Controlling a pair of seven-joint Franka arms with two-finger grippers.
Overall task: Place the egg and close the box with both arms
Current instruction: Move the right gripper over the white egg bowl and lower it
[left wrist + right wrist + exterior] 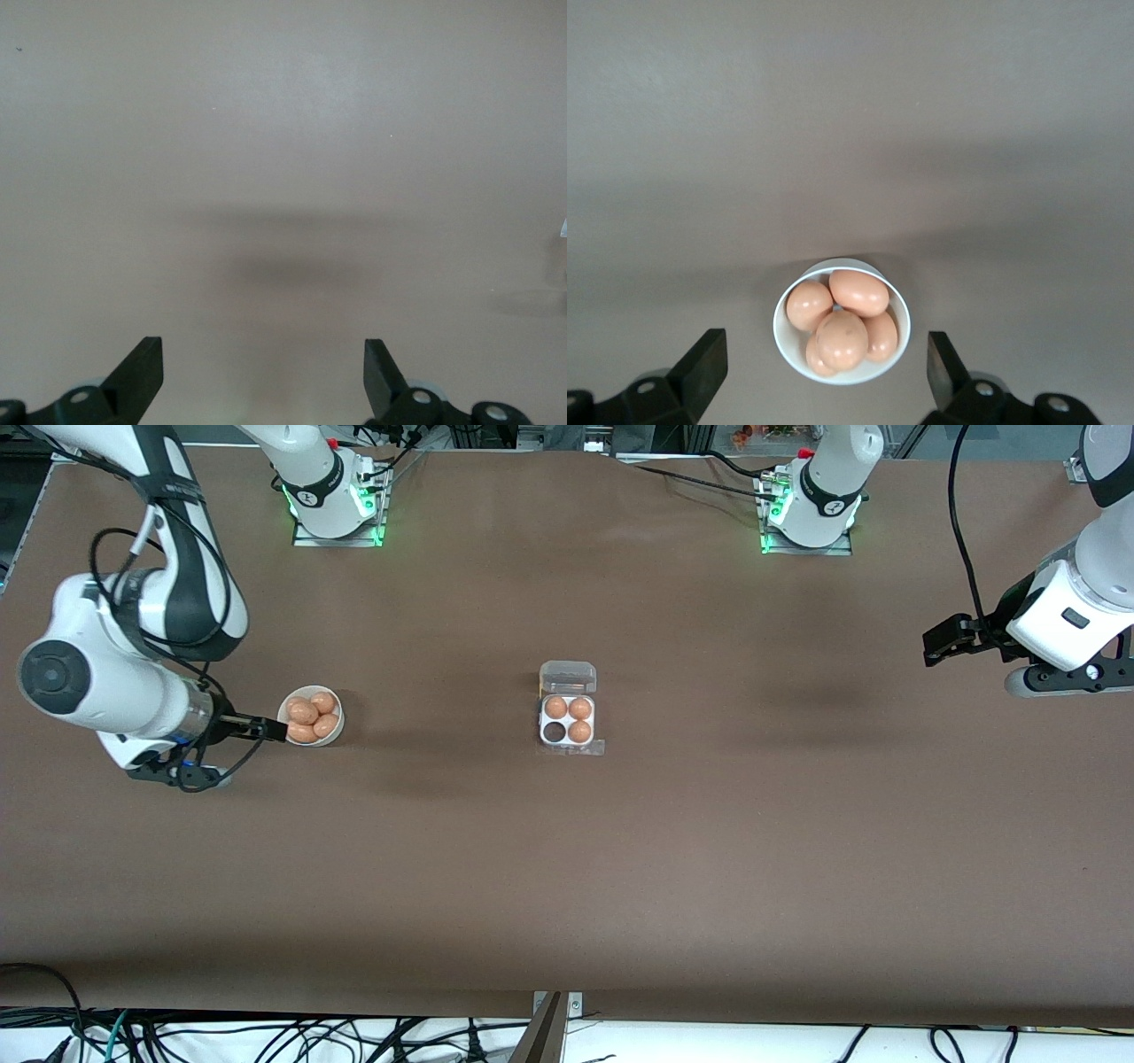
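The top egg (842, 340) lies over its neighbours (818, 357). It will come free right away when I lift it, and the other eggs and the white bowl will stay in place.
The clear box (568, 723) sits mid-table with its lid (568, 677) folded open. It holds three eggs (579, 708), and the cell (555, 732) nearer the front camera toward the right arm's end is empty. Several more eggs (303, 711) lie in a white bowl (340, 722). My right gripper (268, 730) is open and empty over the bowl's edge. In the right wrist view the gripper (824, 359) frames the bowl (852, 379), with one egg (843, 339) on top of the pile. My left gripper (943, 640) waits open and empty (263, 363) over bare table.
The brown table (567, 886) spreads wide around the box and bowl. The arm bases (337, 496) stand lit green along its robot edge. Cables (266, 1041) lie past the table edge nearest the front camera.
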